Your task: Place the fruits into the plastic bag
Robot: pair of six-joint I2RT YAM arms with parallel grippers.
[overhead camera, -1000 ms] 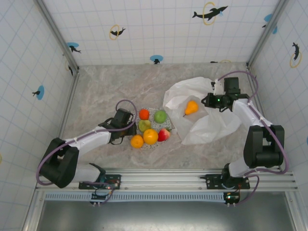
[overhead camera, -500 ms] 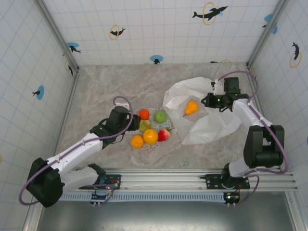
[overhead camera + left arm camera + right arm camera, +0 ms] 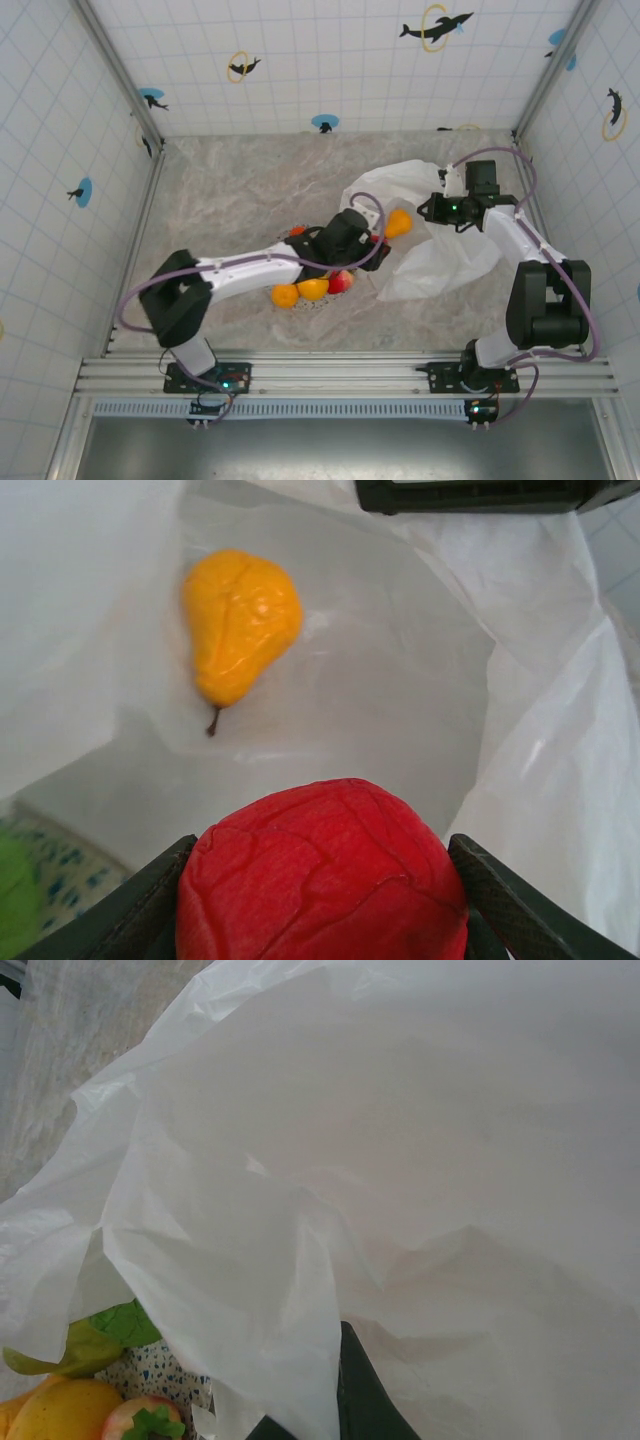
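The bag's bottom [image 3: 375, 685] is clear beside the orange pear, so my left gripper should keep moving into the bag [image 3: 415, 243] and let go of the red fruit there.
My left gripper [image 3: 374, 232] is shut on a red fruit [image 3: 320, 900], its fingers [image 3: 500, 900] on either side, and hangs at the mouth of the white plastic bag [image 3: 440, 255]. An orange pear-shaped fruit [image 3: 398, 222] lies inside the bag [image 3: 400, 710], ahead of the red one; the left wrist view shows this pear [image 3: 240, 625] too. Two orange fruits [image 3: 285, 295] and a red-and-yellow one [image 3: 342, 281] stay on the plate. My right gripper [image 3: 432, 210] is shut on the bag's edge [image 3: 300, 1290], holding it up.
The speckled plate [image 3: 160, 1375] sits just left of the bag, partly under my left arm. A green fruit [image 3: 15, 885] shows at the plate's edge. The cage's tiled walls stand close behind and to the right of the bag.
My left arm has swung right from the plate to the bag's mouth, carrying the red fruit. The right arm and the bag have not moved.
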